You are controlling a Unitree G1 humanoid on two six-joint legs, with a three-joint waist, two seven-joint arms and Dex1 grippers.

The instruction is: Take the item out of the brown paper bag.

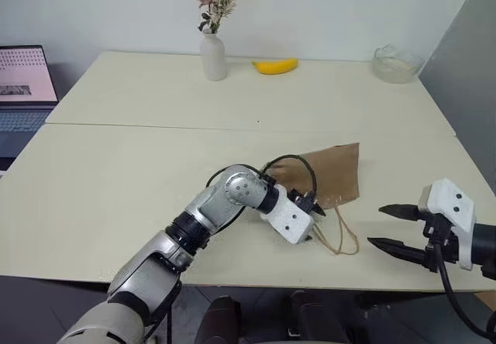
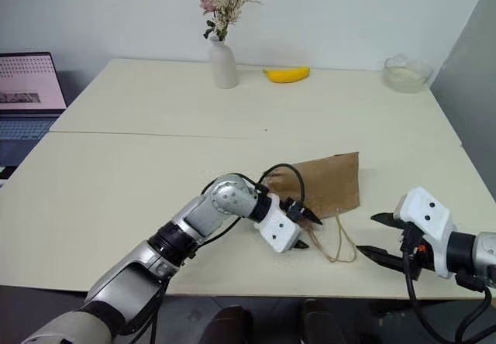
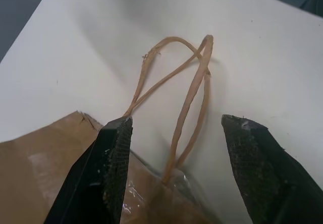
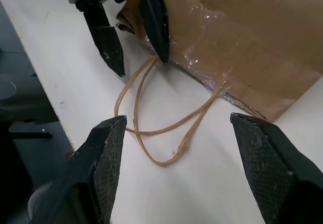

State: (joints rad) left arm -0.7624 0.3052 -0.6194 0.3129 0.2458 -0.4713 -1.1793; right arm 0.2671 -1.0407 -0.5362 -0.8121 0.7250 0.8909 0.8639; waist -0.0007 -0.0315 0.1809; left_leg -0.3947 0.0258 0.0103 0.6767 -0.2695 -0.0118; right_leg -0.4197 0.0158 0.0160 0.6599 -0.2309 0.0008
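Note:
My gripper will lift one of the tan cord handles, and the brown paper bag (image 1: pixel 329 175) will tip upright, because the handles join at the bag's opening (image 1: pixel 336 204).
The brown paper bag (image 1: pixel 329 172) lies flat on the table, its mouth toward the front edge. Its tan cord handles (image 1: pixel 341 239) trail loose on the tabletop. My left gripper (image 1: pixel 316 221) is open at the bag's mouth, one finger (image 3: pixel 117 153) hovering above the paper's edge and the other over bare table, with the handles (image 3: pixel 176 77) running out between them. My right gripper (image 1: pixel 377 225) is open and holds nothing. It hovers to the right of the handles (image 4: pixel 151 128) and points at the bag (image 4: pixel 252 42) and at the left gripper (image 4: pixel 141 65). The bag is in plain view.
At the far edge of the table stand a white vase with flowers (image 1: pixel 214 56), a banana (image 1: pixel 276 66) and a glass bowl (image 1: pixel 395 63). A laptop (image 1: pixel 23 88) sits off the table's left side. The table's front edge (image 1: pixel 256 282) runs just below the grippers.

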